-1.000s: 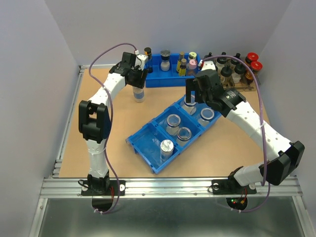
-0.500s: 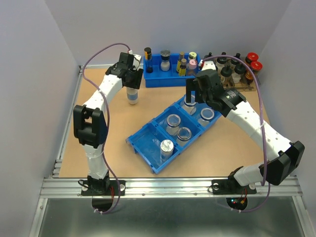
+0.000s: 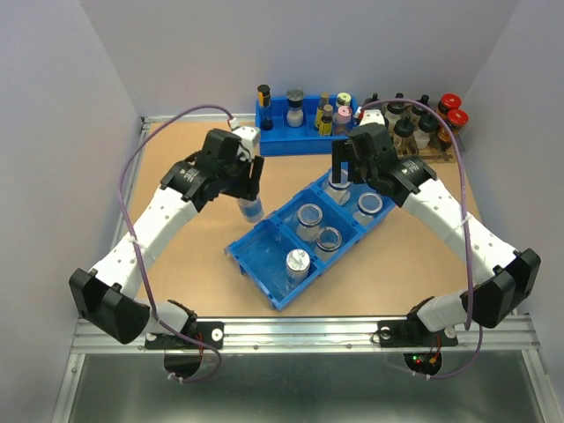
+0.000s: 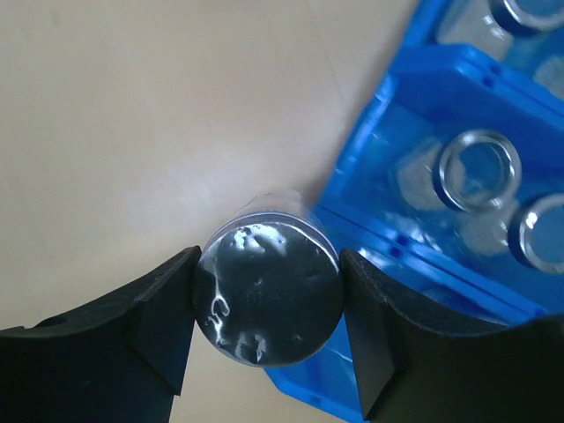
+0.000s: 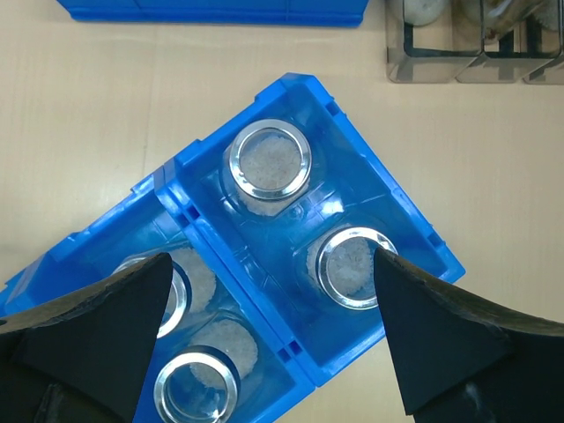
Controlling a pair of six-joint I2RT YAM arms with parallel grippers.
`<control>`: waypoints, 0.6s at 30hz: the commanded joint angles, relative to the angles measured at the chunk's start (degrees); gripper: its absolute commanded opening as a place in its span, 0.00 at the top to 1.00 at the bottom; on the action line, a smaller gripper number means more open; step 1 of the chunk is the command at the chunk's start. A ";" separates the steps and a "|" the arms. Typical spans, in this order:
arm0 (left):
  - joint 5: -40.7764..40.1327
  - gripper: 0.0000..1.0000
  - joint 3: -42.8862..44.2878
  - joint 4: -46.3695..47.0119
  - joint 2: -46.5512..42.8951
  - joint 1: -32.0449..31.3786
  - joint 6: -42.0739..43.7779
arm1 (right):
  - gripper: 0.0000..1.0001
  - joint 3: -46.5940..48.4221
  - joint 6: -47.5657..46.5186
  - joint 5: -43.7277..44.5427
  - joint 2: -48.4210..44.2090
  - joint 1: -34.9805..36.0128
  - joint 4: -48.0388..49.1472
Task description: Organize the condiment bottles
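Note:
The held jar (image 3: 251,210) hangs upright and the spot (image 3: 271,250) beside the tray's capped jar is clear, so I should keep moving my left gripper there until the jar stands.
My left gripper (image 3: 250,196) is shut on a clear glass jar with a silver-grey metal cap (image 3: 252,211), held just off the left edge of the blue divided tray (image 3: 261,249). In the left wrist view the cap (image 4: 269,295) sits squeezed between both fingers (image 4: 163,308). The tray holds several jars: one capped (image 3: 298,263) and open ones (image 3: 309,216), (image 3: 329,238), (image 3: 368,204). My right gripper (image 3: 346,166) is open and empty above the tray's far compartment, over two open jars (image 5: 267,160), (image 5: 352,267).
A blue bin (image 3: 300,137) with small colourful-capped bottles stands at the back. A rack of dark bottles with black and red caps (image 3: 423,123) is at the back right. In the left wrist view the tray wall (image 4: 414,264) lies right beside the held jar.
My left arm has carried the capped jar from the back left of the table forward and right, up to the tray's left edge. The right arm has not moved.

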 commanded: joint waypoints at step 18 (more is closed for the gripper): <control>-1.56 1.00 -10.60 5.95 0.84 -18.80 -15.64 | 0.00 -0.33 0.85 0.06 2.18 -0.45 1.44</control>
